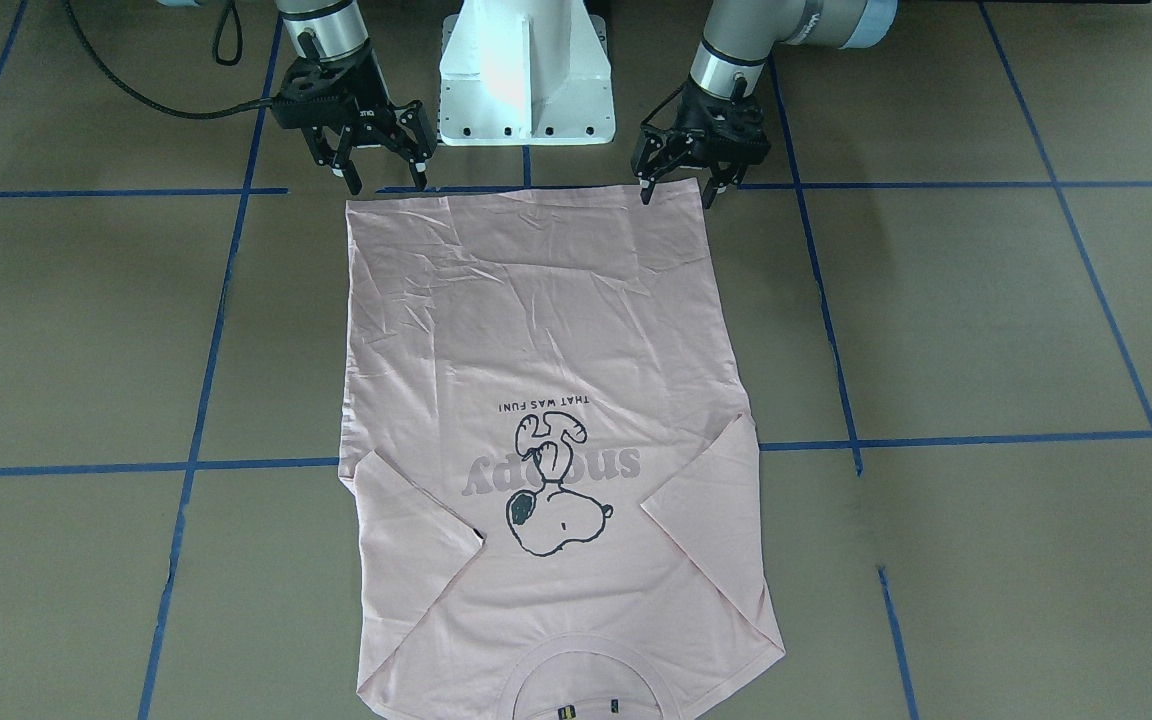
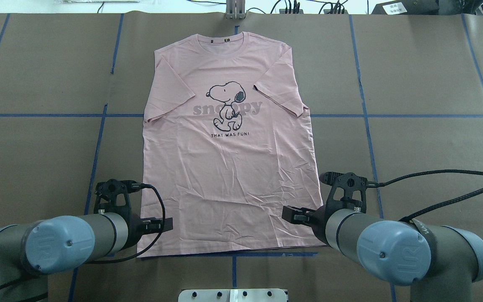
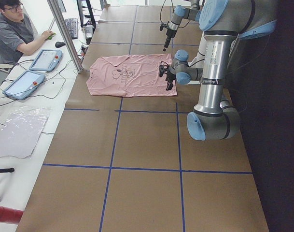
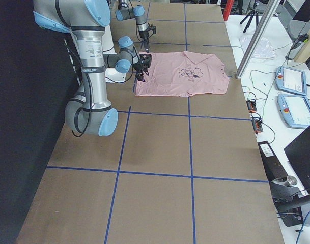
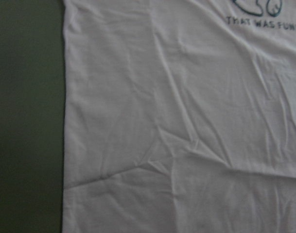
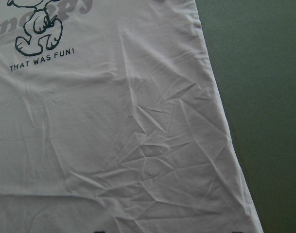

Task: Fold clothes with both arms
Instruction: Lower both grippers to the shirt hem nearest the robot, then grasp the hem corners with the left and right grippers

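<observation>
My gripper will carry the hem (image 1: 526, 193) toward the collar, and the hem's slack middle should wrinkle as it covers the dog print, because thin creases (image 1: 425, 304) mark the limp cloth.
The pale pink T-shirt (image 1: 546, 400) lies flat on the table with its cartoon dog print (image 2: 227, 105) facing up. Both sleeves are folded in over the front, and the collar (image 2: 224, 40) points away from the robot. My left gripper (image 1: 678, 197) is open, with its fingers straddling the hem corner nearest the base. My right gripper (image 1: 387, 183) is open too, just behind the other hem corner, and holds nothing. The left wrist view shows the shirt's side edge (image 5: 65, 145). The right wrist view shows the wrinkled cloth near the hem (image 6: 152, 160).
The white pedestal base (image 1: 526, 75) stands between the arms, just behind the hem. Blue tape lines (image 1: 936, 440) grid the brown table. A black cable (image 2: 434, 174) trails from the right wrist. A person (image 3: 11, 34) sits at a side desk with tablets (image 3: 23, 82) beyond a metal pole (image 3: 64, 34).
</observation>
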### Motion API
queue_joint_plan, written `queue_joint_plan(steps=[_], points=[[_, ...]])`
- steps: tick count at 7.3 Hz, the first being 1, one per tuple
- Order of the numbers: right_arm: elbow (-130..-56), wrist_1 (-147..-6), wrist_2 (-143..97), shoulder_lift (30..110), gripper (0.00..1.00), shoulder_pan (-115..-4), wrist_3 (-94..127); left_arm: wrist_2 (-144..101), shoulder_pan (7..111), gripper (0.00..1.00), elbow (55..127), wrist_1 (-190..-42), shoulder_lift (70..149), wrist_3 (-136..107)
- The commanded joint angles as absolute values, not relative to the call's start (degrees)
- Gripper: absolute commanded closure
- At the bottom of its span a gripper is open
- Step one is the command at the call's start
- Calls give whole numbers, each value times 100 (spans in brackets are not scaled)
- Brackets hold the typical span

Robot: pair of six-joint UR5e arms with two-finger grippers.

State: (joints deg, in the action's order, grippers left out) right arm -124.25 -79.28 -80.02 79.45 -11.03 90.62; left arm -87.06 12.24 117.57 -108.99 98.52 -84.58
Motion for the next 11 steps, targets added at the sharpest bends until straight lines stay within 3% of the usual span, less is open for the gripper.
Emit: queue_joint_plan(steps=[1,4,8,11], points=[[-12436,-7901,-7972,7954,9,-1081,9070,-8675,924,22,11716,-10898,9642,-8638],[-12437,-7901,-7972,7954,8,-1081,9070,-8666,624,45,11690,-10898,9642,-9000],[-12437,-7893,-7963,7945,8,-1081,9070,-8701,633,53,11707,-10890,9633,-9000],[-12428,-7893,-7963,7945,8,-1081,9079,-8692,650,100,11698,-10855,9607,-9000]])
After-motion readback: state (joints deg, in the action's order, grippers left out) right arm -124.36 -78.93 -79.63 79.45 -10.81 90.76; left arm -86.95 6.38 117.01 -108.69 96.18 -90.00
